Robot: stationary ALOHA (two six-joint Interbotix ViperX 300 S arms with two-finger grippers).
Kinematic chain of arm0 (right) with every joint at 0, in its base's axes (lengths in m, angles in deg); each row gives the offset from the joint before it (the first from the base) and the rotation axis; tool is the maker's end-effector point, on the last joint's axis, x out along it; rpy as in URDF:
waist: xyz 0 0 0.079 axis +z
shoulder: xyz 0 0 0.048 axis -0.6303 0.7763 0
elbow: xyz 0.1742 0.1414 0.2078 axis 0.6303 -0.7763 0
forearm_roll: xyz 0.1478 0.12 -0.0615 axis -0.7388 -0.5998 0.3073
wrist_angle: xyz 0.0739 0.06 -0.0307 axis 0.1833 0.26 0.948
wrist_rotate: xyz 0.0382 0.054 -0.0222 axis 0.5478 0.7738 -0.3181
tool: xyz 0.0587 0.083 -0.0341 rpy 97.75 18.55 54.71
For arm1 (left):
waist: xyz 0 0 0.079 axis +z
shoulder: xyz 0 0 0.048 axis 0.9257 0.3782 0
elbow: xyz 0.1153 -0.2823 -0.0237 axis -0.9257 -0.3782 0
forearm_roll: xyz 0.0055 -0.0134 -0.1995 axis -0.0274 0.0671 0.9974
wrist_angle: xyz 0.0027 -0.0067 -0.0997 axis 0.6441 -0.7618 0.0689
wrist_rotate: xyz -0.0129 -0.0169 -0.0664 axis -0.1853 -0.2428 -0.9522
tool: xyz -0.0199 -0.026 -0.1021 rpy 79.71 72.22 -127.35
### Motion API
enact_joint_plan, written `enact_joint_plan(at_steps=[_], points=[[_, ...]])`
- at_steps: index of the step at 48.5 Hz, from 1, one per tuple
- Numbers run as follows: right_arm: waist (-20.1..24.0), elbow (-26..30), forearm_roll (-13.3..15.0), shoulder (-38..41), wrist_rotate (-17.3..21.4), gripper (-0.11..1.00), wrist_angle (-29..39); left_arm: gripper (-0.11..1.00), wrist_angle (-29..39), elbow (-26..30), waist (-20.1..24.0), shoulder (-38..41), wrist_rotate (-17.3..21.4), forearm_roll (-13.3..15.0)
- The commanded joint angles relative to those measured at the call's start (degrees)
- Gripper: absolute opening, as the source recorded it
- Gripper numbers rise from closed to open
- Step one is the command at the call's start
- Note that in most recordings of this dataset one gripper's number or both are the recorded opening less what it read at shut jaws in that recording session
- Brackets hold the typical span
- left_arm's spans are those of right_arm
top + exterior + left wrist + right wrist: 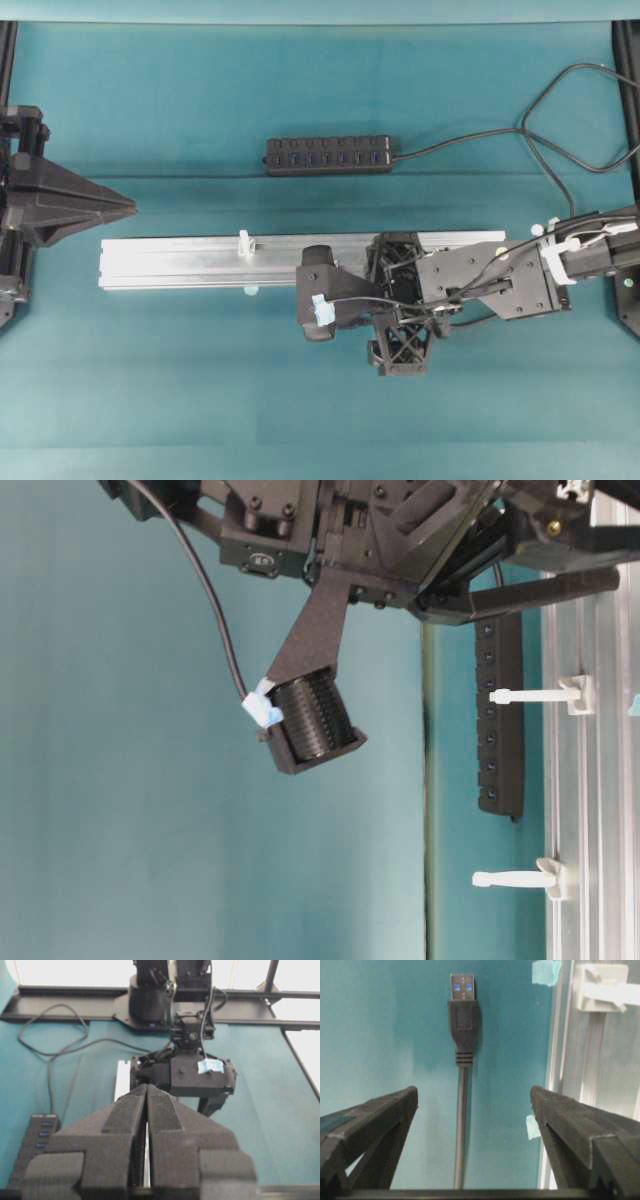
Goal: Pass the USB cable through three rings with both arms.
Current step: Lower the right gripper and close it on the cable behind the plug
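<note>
I expect the black plug (464, 1022) to keep pointing ahead when I lift the USB cable, because a ridged collar (464, 1059) holds it in line with its cord.
The USB cable (463, 1015) shows in the right wrist view, its black plug with a metal tip pointing away from me and its cord running back between my fingers. It lies on the teal surface just left of the silver rail (600, 1060). My right gripper (473, 1092) is open, its jaws wide apart on either side of the cord and clear of it. From overhead the right gripper (400, 300) hangs over the rail (180, 262) and hides the cable. One ring (244, 243) stands free on the rail; two rings (535, 694) (515, 879) show at table level. My left gripper (130, 207) is shut and empty at the far left.
A black multi-port hub (328, 155) lies behind the rail, its cord looping off to the right. Small teal tape patches (532, 1126) mark the table by the rail's edge. Black frame posts stand at both sides of the table.
</note>
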Motion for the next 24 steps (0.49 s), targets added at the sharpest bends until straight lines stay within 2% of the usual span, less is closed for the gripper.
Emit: enact_joint_plan(at_steps=[1, 24], points=[[0.0, -0.3, 0.1, -0.5, -0.1, 0.8, -1.1, 0.02, -0.4, 1.7, 0.1, 0.3, -0.1, -0.1], [0.0, -1.6, 0.2, 1.0, -0.2, 0.78, -4.7, 0.02, -0.4, 1.7, 0.0, 0.4, 0.0, -0.1]])
